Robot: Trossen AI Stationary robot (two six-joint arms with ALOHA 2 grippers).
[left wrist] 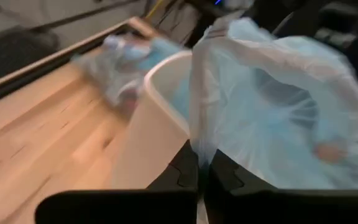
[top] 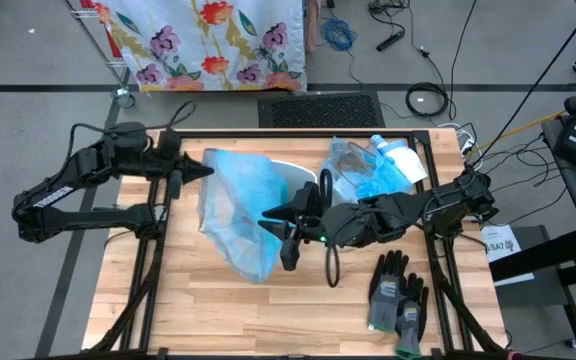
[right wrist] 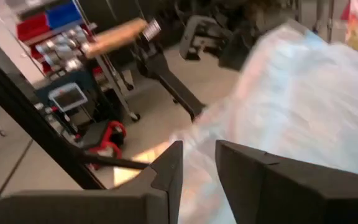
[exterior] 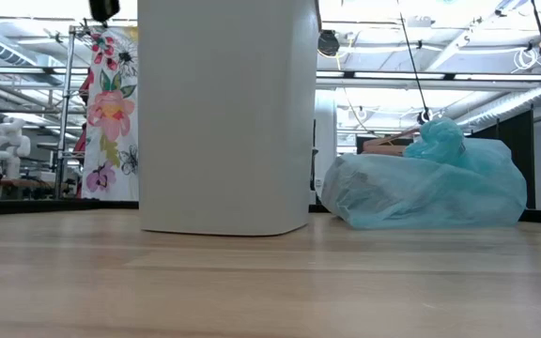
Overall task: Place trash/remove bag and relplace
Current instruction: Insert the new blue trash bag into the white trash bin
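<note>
The bin's far rim is left open because the bag hangs over the bin's near side (top: 252,252), so my left gripper should swing the edge of the bag back toward that rim (top: 296,169).
A thin light-blue bag (top: 238,205) billows over a white bin (exterior: 224,113) at the table's middle; the bin's rim (top: 293,170) shows beside it. My left gripper (top: 206,168) is at the bag's left edge, shut on it. From the right, my right gripper (top: 273,215) reaches the bag's right side with film between its fingers. A second, filled blue bag (top: 368,170) lies on the table at the far right. Loose trash is out of view. My left gripper (left wrist: 201,174) pinches the bag's mouth edge (left wrist: 199,140) between its two shut fingers. It comes from the table's left, slanting slightly down. The film rises from the fingers and balloons over the bin's rim (left wrist: 166,68), slack. My right gripper (right wrist: 199,168) has a strip of the bag's film (right wrist: 197,146) between its two fingers. It comes nearly level from the table's right. One layer or several, I cannot tell. The rest of the bag (right wrist: 303,99) spreads out ahead of the fingers.
A pair of grey-black gloves (top: 398,295) lies near the front right. A blue-and-white packet (top: 400,158) sits by the filled bag (exterior: 425,183). Bare wood (top: 218,310) runs along the near side. Black frame rails border the table.
</note>
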